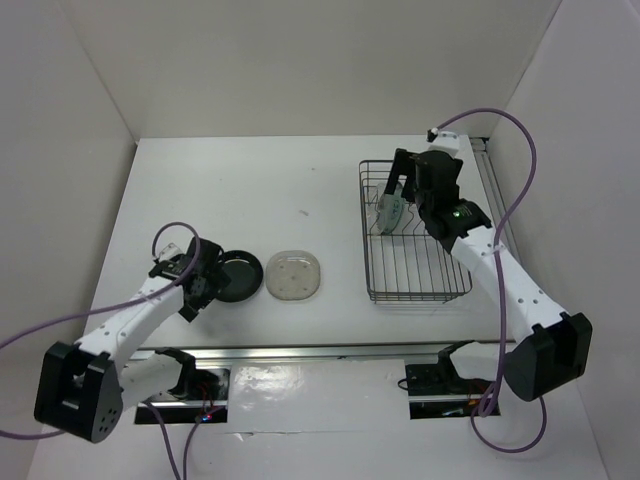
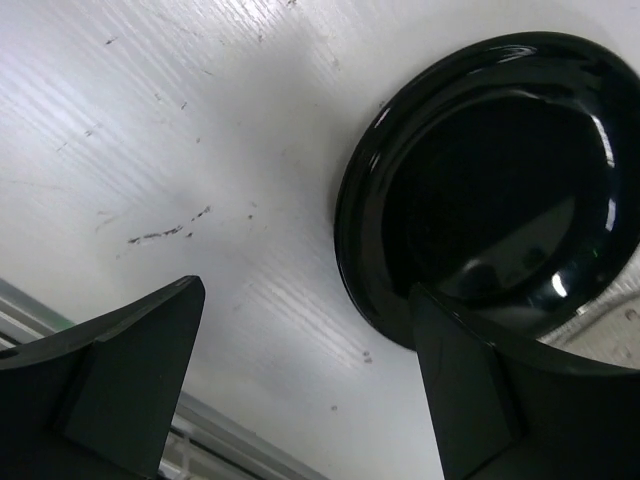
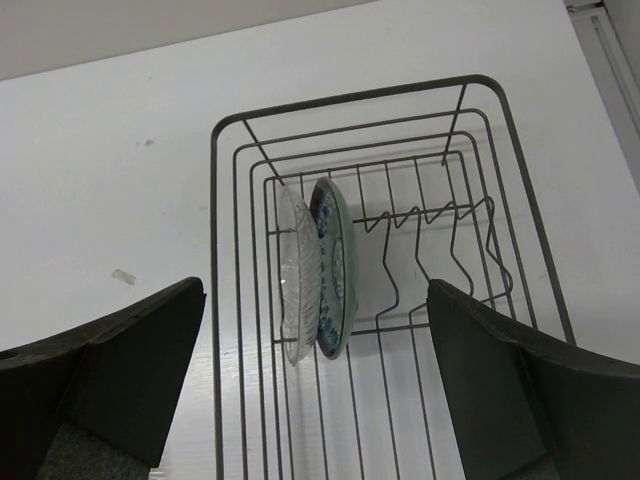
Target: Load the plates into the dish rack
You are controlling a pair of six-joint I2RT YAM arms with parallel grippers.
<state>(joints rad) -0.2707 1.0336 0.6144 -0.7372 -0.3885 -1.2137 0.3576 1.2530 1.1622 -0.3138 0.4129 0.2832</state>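
Note:
The black plate is lying flat a long way from the dish rack, so my left gripper should pick it up by its rim and pass it to my right gripper.
The glossy black plate lies flat on the table, with the whitish rounded-square dotted plate just right of it. My left gripper is open at the black plate's left edge. In the left wrist view the black plate fills the upper right, and one finger overlaps its near rim while the gripper holds nothing. The dish rack stands at the right. The clear plate and the blue-green plate stand on edge side by side in the rack. My right gripper is open and empty above them; it also shows in the top view.
White walls close the table at the back and on both sides. A metal rail runs along the near edge between the arm bases. Purple cables loop from both arms.

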